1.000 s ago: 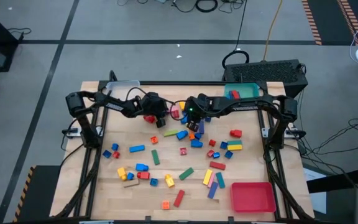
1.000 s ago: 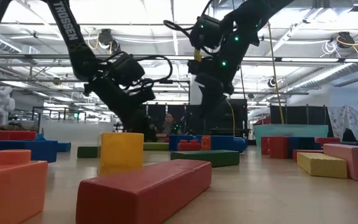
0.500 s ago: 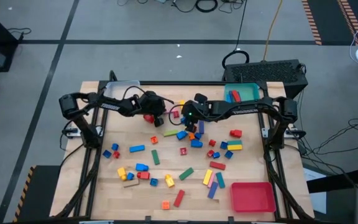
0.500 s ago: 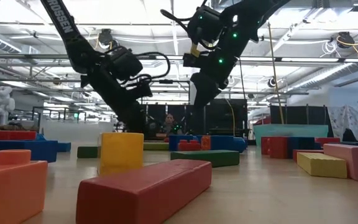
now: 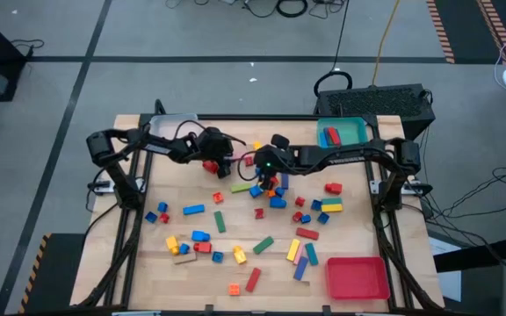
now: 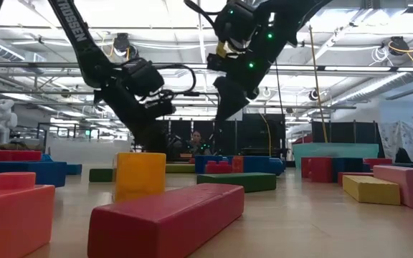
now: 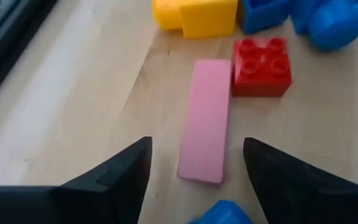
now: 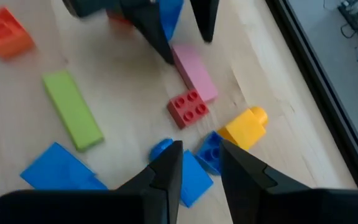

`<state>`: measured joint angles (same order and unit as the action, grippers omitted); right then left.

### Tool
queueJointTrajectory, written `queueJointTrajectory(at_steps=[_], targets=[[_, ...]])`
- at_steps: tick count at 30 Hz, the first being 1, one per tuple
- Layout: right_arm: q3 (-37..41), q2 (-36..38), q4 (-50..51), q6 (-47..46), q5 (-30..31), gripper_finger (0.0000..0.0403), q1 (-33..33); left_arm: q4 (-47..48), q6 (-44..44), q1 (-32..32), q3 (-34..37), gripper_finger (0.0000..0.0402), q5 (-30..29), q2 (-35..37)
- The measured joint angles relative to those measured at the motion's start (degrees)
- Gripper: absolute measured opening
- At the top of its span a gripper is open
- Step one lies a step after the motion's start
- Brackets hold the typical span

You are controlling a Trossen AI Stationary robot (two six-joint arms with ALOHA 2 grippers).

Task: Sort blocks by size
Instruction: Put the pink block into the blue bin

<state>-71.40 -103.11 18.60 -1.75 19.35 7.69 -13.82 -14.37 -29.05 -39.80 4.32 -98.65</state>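
Observation:
The pink bar is beneath my left gripper and far from the teal tray, so next my right gripper takes the bar's loose end from my left gripper.
Many coloured blocks lie scattered on the wooden table. My left gripper hangs low over the far middle, open, its fingertips on either side of a flat pink bar. The bar rests on the wood beside a red brick and a yellow block. My right gripper hovers just to the right of it and higher up. Its fingers stand a narrow gap apart with nothing between them, above blue blocks and a green bar. My left gripper has a blue block far back between its open fingers; I cannot tell whether either finger touches it.
A clear tray stands at the far left. A teal tray with a red block in it stands at the far right, and a red tray at the near right. Blocks crowd the table's middle and near half.
My right gripper has drifted toward the table's left edge, closer to the left gripper, rising a little and tipping as it went. The blocks on the table lie where they were.

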Motion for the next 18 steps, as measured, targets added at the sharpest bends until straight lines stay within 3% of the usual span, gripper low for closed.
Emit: queueJointTrajectory(at_steps=[8, 15, 18], targets=[[0.00, 0.00, -1.83, -0.60, -0.04, 0.0089, -1.30, 4.06, -1.25, 0.15, -4.60, 0.0202, 1.73, -3.91], [0.00, 0.00, -0.69, -0.29, 0.04, 0.0089, -1.83, 8.75, -1.09, 0.28, -7.44, 0.0112, 1.93, -4.90], [0.02, -1.08, -0.27, 1.52, 0.04, 0.0089, -1.83, 9.56, -1.07, 0.21, -7.55, 0.0108, 2.00, -4.77]])
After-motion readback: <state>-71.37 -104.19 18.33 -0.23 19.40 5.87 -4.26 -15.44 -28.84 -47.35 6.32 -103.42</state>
